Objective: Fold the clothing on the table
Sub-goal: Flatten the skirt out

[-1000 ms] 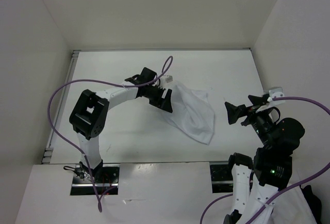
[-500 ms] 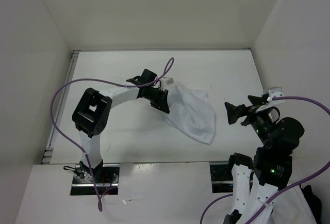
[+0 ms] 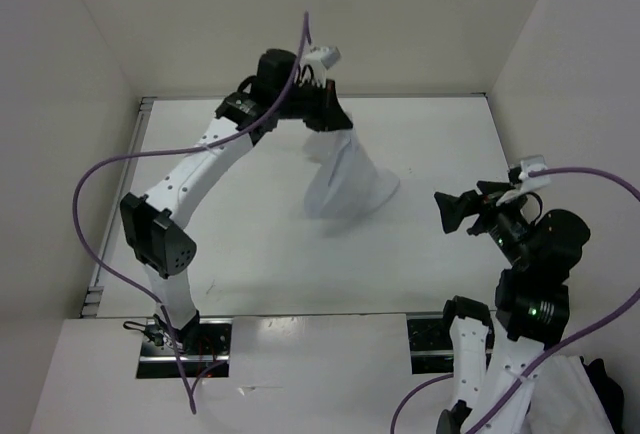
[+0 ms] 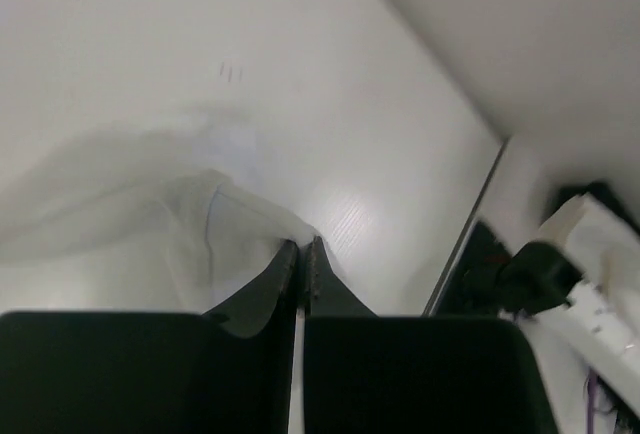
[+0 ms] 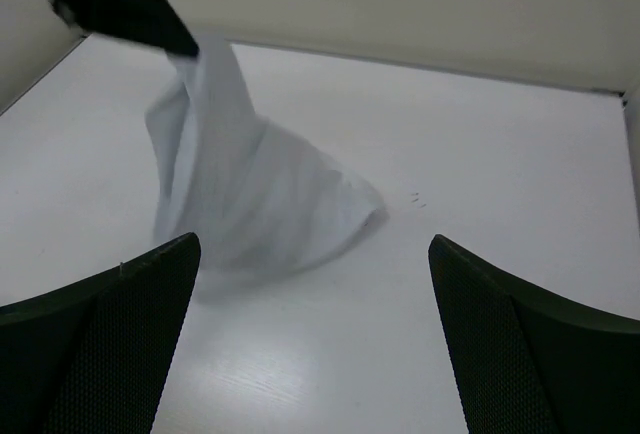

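Observation:
My left gripper needs to lift the white clothing's lower part [image 3: 346,202] clear of the tabletop, where it still lies, before my right gripper takes the clothing's loose edge [image 3: 390,184].
The white clothing [image 3: 345,179] hangs in a cone from one pinched corner, with its lower part still resting on the table [image 3: 230,234]. My left gripper [image 3: 334,122] is raised high toward the back wall and shut on that top corner. In the left wrist view the gripper [image 4: 302,246] has its jaws pressed together on a thin fold of the clothing [image 4: 150,204]. My right gripper [image 3: 445,216] stands open to the right of the clothing, apart from it. The right wrist view has the draped clothing [image 5: 250,194] ahead of the wide-open right gripper [image 5: 312,244], which holds nothing.
White wall panels close in the table on the left, back and right. A metal strip [image 3: 143,124] runs along the left edge. A purple cable [image 3: 110,169] loops off the left arm. A crumpled white fabric mound [image 3: 575,394] lies at the bottom right, off the table.
My left gripper shut on the clothing's left corner, then rose up and back, pulling the flat clothing into a hanging cone. The right arm has hardly moved.

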You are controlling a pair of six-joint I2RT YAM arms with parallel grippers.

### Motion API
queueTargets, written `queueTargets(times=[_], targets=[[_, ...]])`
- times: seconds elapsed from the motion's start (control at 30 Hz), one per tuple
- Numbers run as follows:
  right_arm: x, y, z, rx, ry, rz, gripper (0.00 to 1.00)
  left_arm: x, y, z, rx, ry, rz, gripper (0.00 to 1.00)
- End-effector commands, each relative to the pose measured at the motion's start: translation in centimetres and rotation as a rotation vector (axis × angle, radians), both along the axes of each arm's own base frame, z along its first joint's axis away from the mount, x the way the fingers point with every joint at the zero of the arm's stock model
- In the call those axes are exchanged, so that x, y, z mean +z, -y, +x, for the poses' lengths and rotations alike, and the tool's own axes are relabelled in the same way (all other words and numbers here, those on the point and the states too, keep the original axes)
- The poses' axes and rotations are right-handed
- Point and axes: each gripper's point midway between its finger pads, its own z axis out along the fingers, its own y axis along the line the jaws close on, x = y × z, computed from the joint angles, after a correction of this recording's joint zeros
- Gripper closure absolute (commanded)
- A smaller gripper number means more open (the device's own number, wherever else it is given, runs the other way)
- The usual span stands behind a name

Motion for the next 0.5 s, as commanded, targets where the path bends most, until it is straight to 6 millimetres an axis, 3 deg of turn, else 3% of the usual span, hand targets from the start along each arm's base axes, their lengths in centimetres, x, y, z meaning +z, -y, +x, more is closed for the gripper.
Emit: queueTargets(times=[0.0,0.03,0.07,0.1,0.17,0.2,0.27,0.3,0.33,0.4,0.47], targets=[[-0.9,0.0,2.8,0.061,-0.134,0.093,0.01,12.1,-0.4,-1.5,0.063,0.137,-0.15,1.0],[-1.1,-0.4,3.1,0.087,-0.179,0.13,0.01,12.9,-0.5,-1.7,0.072,0.118,-0.161,1.0],[-0.8,-1.0,3.3,0.132,-0.214,0.166,0.01,15.4,-0.4,-1.5,0.07,0.162,-0.19,1.0],[-0.1,-2.8,3.7,0.291,-0.269,0.23,0.01,16.4,0.0,-1.8,0.07,0.179,-0.198,1.0],[0.8,-4.5,3.3,0.456,-0.302,0.286,0.01,16.8,0.3,-1.7,0.086,0.164,-0.19,1.0],[1.5,-5.0,3.1,0.511,-0.3,0.309,0.01,19.7,0.3,-2.3,0.092,0.224,-0.226,1.0],[1.4,-4.4,4.5,0.489,-0.283,0.324,0.01,19.8,0.7,-2.2,0.109,0.2,-0.22,1.0],[-0.2,-4.3,5.0,0.482,-0.325,0.368,0.01,20.4,1.1,-2.7,0.097,0.21,-0.23,1.0],[-1.1,-4.7,5.0,0.53,-0.383,0.44,0.01,22.5,1.0,-3.9,0.083,0.248,-0.263,1.0],[-2.5,-5.1,5.1,0.589,-0.418,0.502,0.01,22.7,1.7,-3.8,0.087,0.24,-0.278,1.0],[-2.3,-5.3,4.9,0.621,-0.429,0.52,0.01,23.6,1.9,-4.4,0.082,0.263,-0.297,1.0]])
